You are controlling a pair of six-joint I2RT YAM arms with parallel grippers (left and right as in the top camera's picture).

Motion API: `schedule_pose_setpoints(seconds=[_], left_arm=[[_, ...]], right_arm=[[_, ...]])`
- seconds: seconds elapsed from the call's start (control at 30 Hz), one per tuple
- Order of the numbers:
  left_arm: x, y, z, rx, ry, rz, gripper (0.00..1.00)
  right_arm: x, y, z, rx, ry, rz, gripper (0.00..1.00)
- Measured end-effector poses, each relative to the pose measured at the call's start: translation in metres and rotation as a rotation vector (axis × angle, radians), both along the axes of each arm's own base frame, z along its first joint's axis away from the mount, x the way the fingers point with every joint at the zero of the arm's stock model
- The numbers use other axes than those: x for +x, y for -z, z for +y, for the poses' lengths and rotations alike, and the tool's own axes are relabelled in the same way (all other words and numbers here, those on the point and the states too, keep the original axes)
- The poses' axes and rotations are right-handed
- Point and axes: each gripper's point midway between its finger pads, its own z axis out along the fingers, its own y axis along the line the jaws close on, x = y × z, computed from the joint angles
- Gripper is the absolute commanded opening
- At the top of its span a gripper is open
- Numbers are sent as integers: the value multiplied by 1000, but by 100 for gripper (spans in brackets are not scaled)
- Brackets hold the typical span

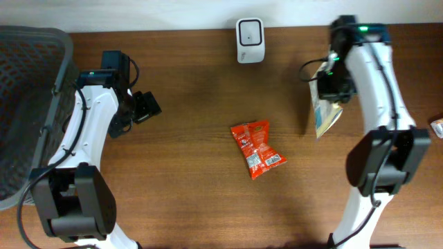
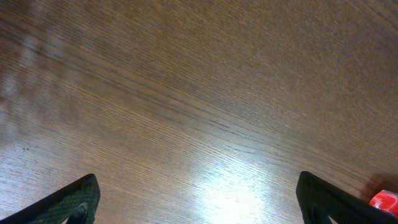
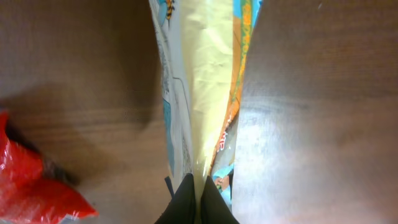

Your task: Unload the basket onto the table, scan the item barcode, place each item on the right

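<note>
My right gripper should now carry the pale yellow wipes pack (image 1: 325,115) toward the wood before the scanner (image 1: 256,97) and let go of it there, because the pack still hangs well to the right of the scanner.
A pale yellow wipes pack (image 1: 326,116) with blue and orange print hangs over the table at the right, pinched at its edge by my right gripper (image 1: 332,88). In the right wrist view the two dark fingers (image 3: 186,199) are pressed together on the wipes pack, so the right gripper (image 3: 198,190) is shut on it. No barcode shows on the wipes pack. The white scanner (image 1: 249,40) stands at the table's far edge, left of the wipes pack. My left gripper (image 1: 144,107) hovers at the left, open and empty, its fingertips (image 2: 74,202) wide apart over bare wood.
A red snack packet (image 1: 257,149) lies mid-table, also seen as the red packet (image 3: 31,190) in the right wrist view and a red corner (image 2: 384,200) in the left wrist view. A dark mesh basket (image 1: 28,104) stands at the left edge. A small wrapped item (image 1: 437,126) sits at the right edge.
</note>
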Motion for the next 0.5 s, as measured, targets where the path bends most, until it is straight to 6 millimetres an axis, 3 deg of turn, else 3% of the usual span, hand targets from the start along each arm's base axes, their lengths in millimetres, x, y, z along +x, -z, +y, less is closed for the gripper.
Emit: schedule_pose_setpoints(seconds=[0.13,0.37,0.43,0.5], left_arm=[[0,0,0,0,0,1,99],[0,0,0,0,0,0,99],[0,0,0,0,0,1,99],[0,0,0,0,0,1,99]], right_arm=[[-5,1,50,-91,-47,-12,4],[-32,32,121,-161,-108,24,4],[-30,36,147,-147,-134,-19,7],[-34,40,181,-95,-179,-51,17]])
